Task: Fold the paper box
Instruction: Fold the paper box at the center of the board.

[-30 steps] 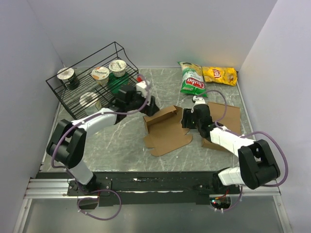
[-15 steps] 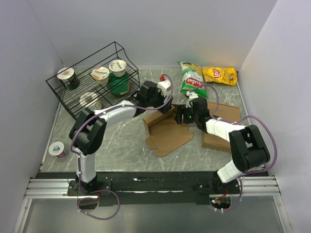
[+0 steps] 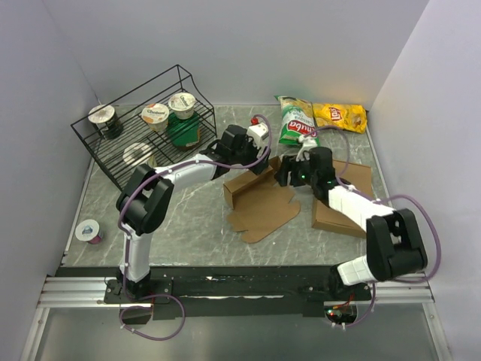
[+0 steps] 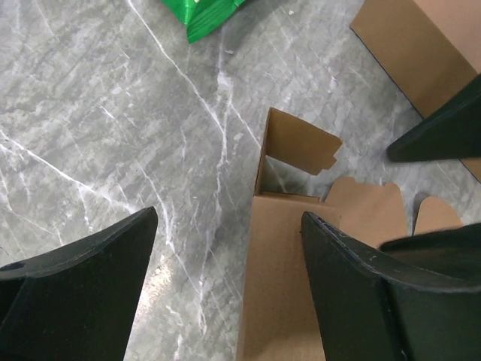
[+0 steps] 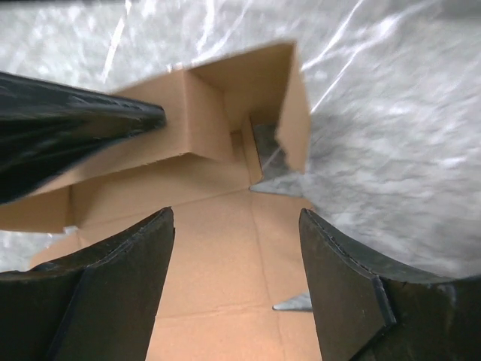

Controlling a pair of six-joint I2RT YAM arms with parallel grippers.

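Note:
The paper box [image 3: 264, 210] lies crooked between my grippers, so next my right gripper backs off while my left gripper takes the box's back side [image 3: 245, 182] and turns the box.
The paper box [image 3: 263, 209] is a brown die-cut blank at the table's middle, its back wall and right end flap raised and its front panel flat. My left gripper [image 3: 253, 163] is open over the back wall's right end. In the left wrist view [image 4: 229, 218] the wall's top edge [image 4: 289, 278] lies between the fingers and the end flap [image 4: 297, 143] stands ahead. My right gripper [image 3: 285, 176] is open at the box's right end. In the right wrist view [image 5: 237, 216] it hovers over the flat panel [image 5: 218, 263], facing the raised corner [image 5: 225, 105].
A plain cardboard slab [image 3: 344, 197] lies right of the box, under my right arm. A green chip bag [image 3: 297, 124] and a yellow one [image 3: 340, 115] lie at the back. A wire rack [image 3: 143, 128] with cups stands back left. A small cup [image 3: 89, 230] sits near left.
My left gripper swung right from beside the rack to the box's back wall. My right gripper moved back and left to the box's right end. The box shifted slightly.

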